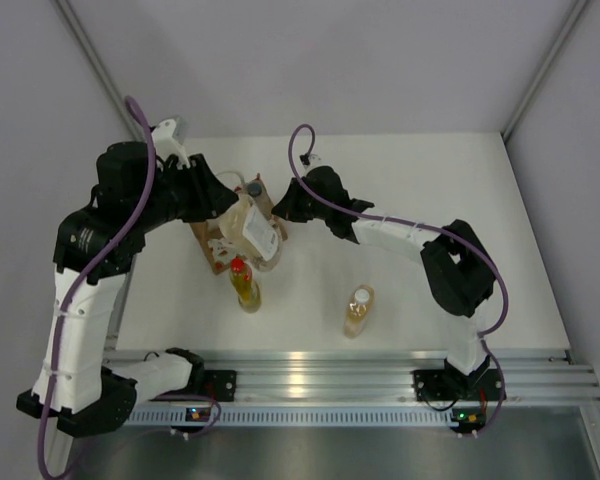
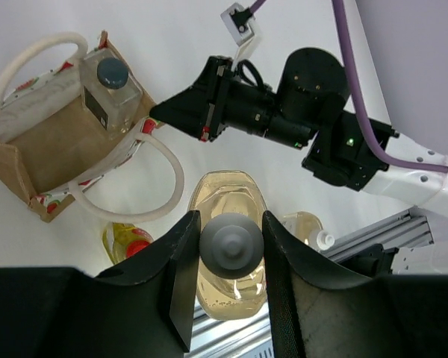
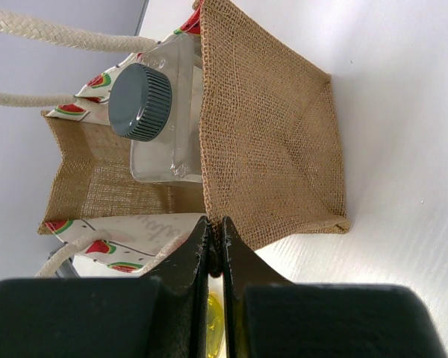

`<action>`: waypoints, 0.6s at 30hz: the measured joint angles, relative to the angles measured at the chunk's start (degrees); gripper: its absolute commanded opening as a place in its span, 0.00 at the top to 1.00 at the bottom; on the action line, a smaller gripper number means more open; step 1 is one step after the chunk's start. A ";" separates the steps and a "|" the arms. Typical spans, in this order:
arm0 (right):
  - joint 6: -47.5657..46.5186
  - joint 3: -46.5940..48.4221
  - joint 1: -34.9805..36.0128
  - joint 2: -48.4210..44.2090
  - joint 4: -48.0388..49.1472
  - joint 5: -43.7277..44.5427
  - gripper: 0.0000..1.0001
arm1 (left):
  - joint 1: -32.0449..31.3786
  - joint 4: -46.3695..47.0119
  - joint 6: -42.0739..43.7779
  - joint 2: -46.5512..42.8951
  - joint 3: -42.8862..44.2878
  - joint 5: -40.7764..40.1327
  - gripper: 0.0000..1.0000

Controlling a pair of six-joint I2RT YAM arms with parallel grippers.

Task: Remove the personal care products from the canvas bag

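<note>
The held amber bottle hangs free of the bag, so the robot's left gripper should go on carrying it until it is standing in the open spot (image 1: 314, 308) next to the white-capped bottle.
My left gripper (image 2: 230, 220) is shut on the grey-looking cap of an amber bottle (image 2: 228, 287) and holds it in the air beside the canvas bag (image 2: 52, 149); the pair shows in the top view (image 1: 255, 232). My right gripper (image 3: 216, 222) is shut on the bag's rim (image 3: 276, 149). A clear bottle with a dark grey cap (image 3: 145, 104) stands inside the bag. A yellow bottle with a red cap (image 1: 245, 285) stands on the table just in front of the bag (image 1: 218, 255). An amber bottle with a white cap (image 1: 358, 310) stands on the table nearer the right arm.
A metal rail (image 1: 330, 375) runs along the table's near edge by the arm bases. Grey walls close in the table at the back and on both sides. The bag's white rope handles (image 2: 145, 186) loop loosely toward the held bottle.
</note>
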 measured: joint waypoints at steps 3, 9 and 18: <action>0.00 0.00 0.00 0.00 0.00 -0.02 1.00 | -1.18 0.98 -0.31 -1.18 -4.00 0.31 1.00; 0.04 0.17 0.00 0.00 -0.13 -0.11 1.00 | -13.55 3.45 -0.87 -1.25 -10.56 -7.48 1.00; 0.07 1.18 0.00 0.42 -0.94 -0.68 1.00 | -42.36 9.07 -3.39 0.42 -16.92 -29.90 1.00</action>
